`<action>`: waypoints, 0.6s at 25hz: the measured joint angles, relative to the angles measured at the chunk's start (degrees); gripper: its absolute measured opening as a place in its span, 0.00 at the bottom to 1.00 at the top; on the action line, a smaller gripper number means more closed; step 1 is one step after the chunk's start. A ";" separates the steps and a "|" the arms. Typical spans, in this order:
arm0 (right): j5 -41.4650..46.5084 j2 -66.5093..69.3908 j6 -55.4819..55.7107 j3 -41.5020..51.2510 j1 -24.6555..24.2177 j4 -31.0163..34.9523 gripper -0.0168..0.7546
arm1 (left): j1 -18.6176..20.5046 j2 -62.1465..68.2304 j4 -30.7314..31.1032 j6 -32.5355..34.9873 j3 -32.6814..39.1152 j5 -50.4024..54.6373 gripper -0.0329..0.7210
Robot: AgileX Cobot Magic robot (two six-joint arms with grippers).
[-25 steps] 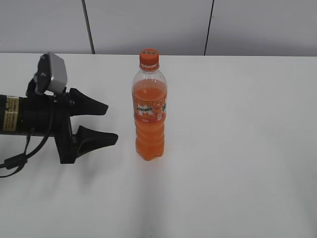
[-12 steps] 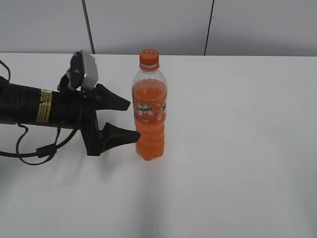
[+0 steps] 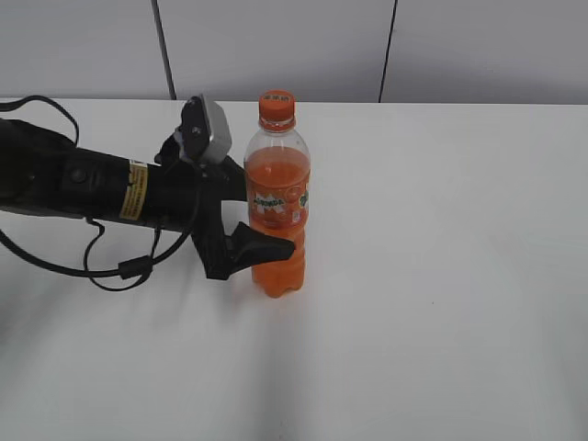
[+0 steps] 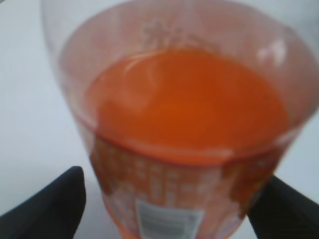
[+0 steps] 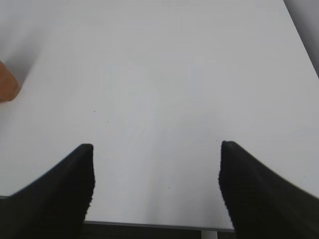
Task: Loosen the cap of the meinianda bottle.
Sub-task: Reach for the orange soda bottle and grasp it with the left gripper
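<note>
My right gripper is going to turn the round orange cap (image 3: 277, 106), which sits over the bottle's narrow neck (image 3: 277, 129), so the cap will come off in one piece as it turns.
The meinianda bottle (image 3: 277, 207) stands upright on the white table, holding orange drink, with its orange cap (image 3: 276, 107) on top. My left gripper (image 3: 266, 216) is open with one finger on each side of the bottle's labelled middle. In the left wrist view the bottle (image 4: 184, 134) fills the frame between the two black fingertips (image 4: 172, 199), with a small gap at the left side only. My right gripper (image 5: 155, 169) is open and empty over bare table in the right wrist view; it is out of the exterior view. The cap is hidden in both wrist views.
The white table (image 3: 441, 276) spreads around the bottle, with grey wall panels behind. The left arm's black body and cables (image 3: 83, 184) lie along the left. The table's near edge (image 5: 149, 225) shows in the right wrist view. An orange sliver (image 5: 7, 84) sits at that view's left edge.
My left arm has moved right across the table, and its open fingers now straddle the bottle's middle. The bottle has not moved.
</note>
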 joint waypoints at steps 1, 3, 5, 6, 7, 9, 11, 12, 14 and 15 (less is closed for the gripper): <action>0.00 0.00 0.00 0.00 0.00 0.00 0.78 | -0.42 0.28 0.00 -0.16 -0.51 0.18 0.82; 0.00 0.00 0.00 0.00 0.00 0.00 0.78 | -1.09 0.55 0.00 -0.26 -1.25 0.46 0.82; 0.00 0.00 0.00 0.00 0.00 0.00 0.78 | -1.44 0.60 -0.06 -0.35 -1.44 0.51 0.82; 0.00 0.00 0.00 0.00 0.00 0.00 0.78 | -1.44 0.66 -0.06 -0.35 -1.50 0.51 0.82; 0.00 0.00 0.00 0.00 0.00 0.00 0.78 | -1.44 0.66 -0.06 -0.40 -1.50 0.56 0.81; 0.00 0.00 0.00 0.00 0.00 0.00 0.78 | -1.44 0.66 -0.06 -0.40 -1.56 0.63 0.79; 0.00 0.00 0.00 0.00 0.00 0.00 0.78 | -1.44 0.66 -0.06 -0.40 -1.56 0.63 0.76; 0.00 0.00 0.00 0.00 0.00 0.00 0.78 | -1.44 0.66 -0.06 -0.40 -1.56 0.63 0.73; 0.00 0.00 0.00 0.00 0.00 0.00 0.78 | -1.44 0.66 0.02 -0.40 -1.56 0.57 0.67; 0.00 0.00 0.00 0.00 0.00 0.00 0.78 | -1.44 0.66 0.00 -0.40 -1.56 0.52 0.64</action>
